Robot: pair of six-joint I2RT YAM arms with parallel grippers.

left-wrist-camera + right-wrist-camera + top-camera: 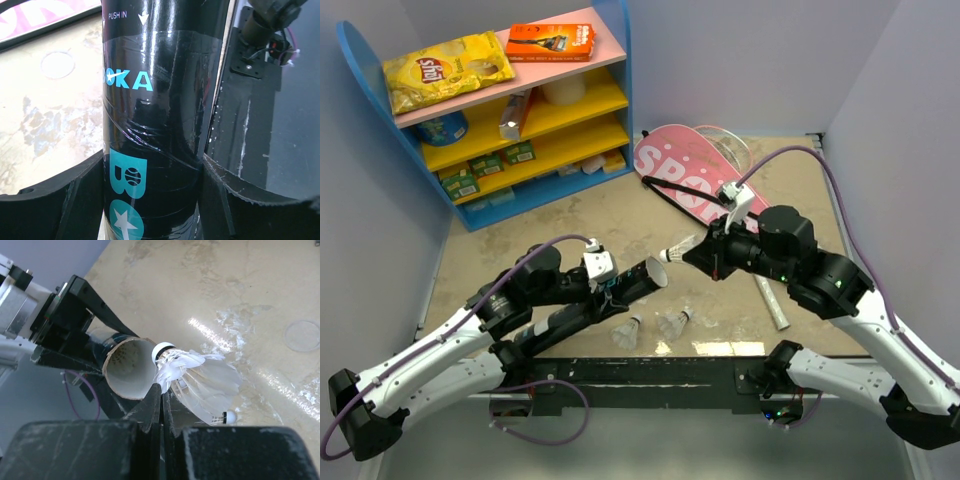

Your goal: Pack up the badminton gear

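Note:
The shuttlecock's cork (162, 351) points at the tube's opening (129, 368), so the robot's right gripper should keep moving the shuttlecock in until its feathers are inside, and then let go.
My left gripper (605, 292) is shut on the long black tube (620, 285), held tilted with its open end (657, 271) toward the right; the tube fills the left wrist view (155, 125) between my fingers (60, 195). My right gripper (700, 255) is shut on a white shuttlecock (677, 250) by its feathers, its cork just at the tube's mouth. In the right wrist view the shuttlecock (195, 375) sits beside the tube's open end (127, 367). Two more shuttlecocks (628, 331) (673, 323) lie on the table below. The pink SPORT cover (695, 180) lies behind, and the racket's pale shaft (770, 302) runs under my right arm.
A blue and yellow shelf unit (520, 110) stands at the back left with a yellow chip bag (445, 70) and an orange box (550, 42) on top. A black base bar (650, 368) runs along the near edge. Walls close the sides.

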